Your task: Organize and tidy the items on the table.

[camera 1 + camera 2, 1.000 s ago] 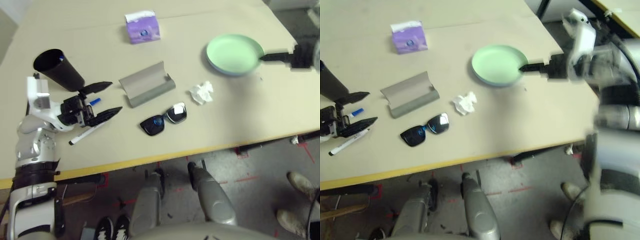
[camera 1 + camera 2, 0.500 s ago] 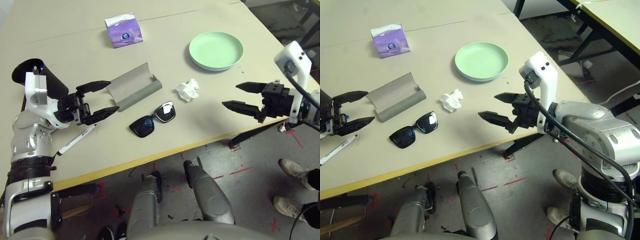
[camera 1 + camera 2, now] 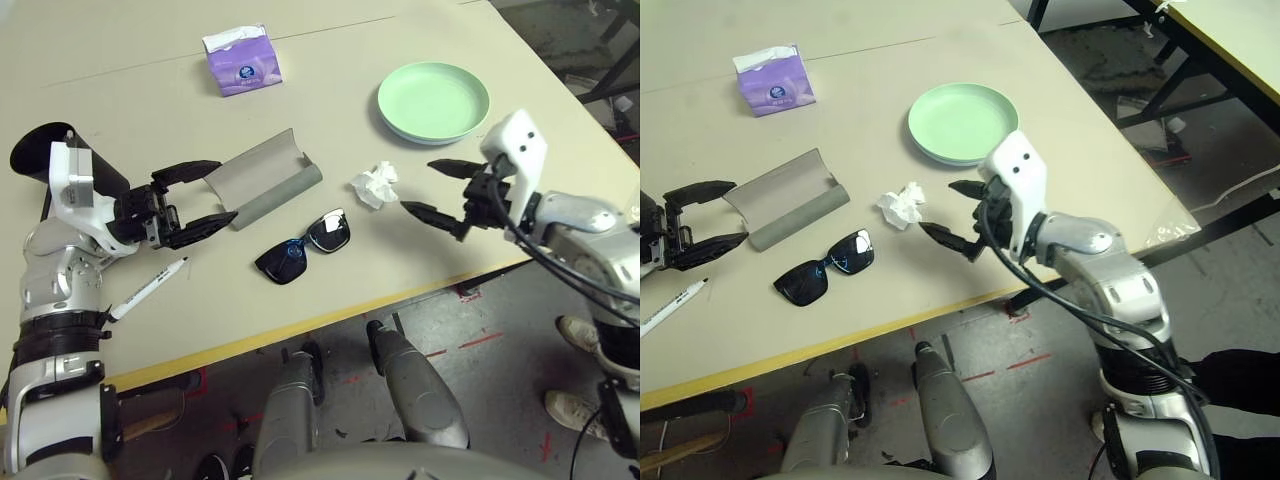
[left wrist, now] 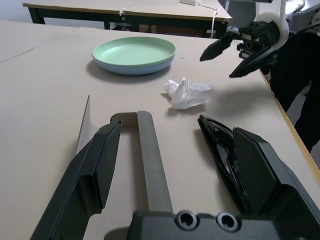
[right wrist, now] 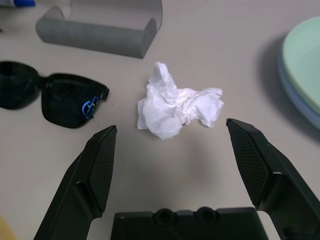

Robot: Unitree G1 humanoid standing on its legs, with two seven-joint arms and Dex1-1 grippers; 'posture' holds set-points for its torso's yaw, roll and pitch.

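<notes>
The white tissue [image 3: 373, 183] lies free, centred ahead of my right gripper's open fingers. I should carry on moving forward until the fingers straddle its near side [image 3: 386, 193], then close them.
My left gripper [image 3: 225, 190] is open above the beige table [image 3: 420, 260], its fingers level with the near end of the grey glasses case [image 3: 265, 180], also seen as the case [image 4: 145, 150]. My right gripper [image 3: 420, 186] is open and hovers just right of the crumpled white tissue [image 3: 375, 183]; the tissue [image 5: 175, 107] lies ahead of its fingers. Black sunglasses [image 3: 302, 248] lie in front of the case. A white marker with a black cap [image 3: 147, 290] lies near my left arm. The green plate sits on the blue one [image 3: 433, 100] at the back right. The blue-capped marker shows at the top left of my right wrist view.
A purple tissue pack [image 3: 242, 60] stands at the back. A black cup [image 3: 45, 165] stands upright beside my left wrist. The yellow front edge [image 3: 330, 320] runs close below the sunglasses. The table's right edge is near my right forearm.
My right gripper has swung from the plate's rim to beside the tissue. My left gripper moved only slightly and is still by the case. The camera shifted.
</notes>
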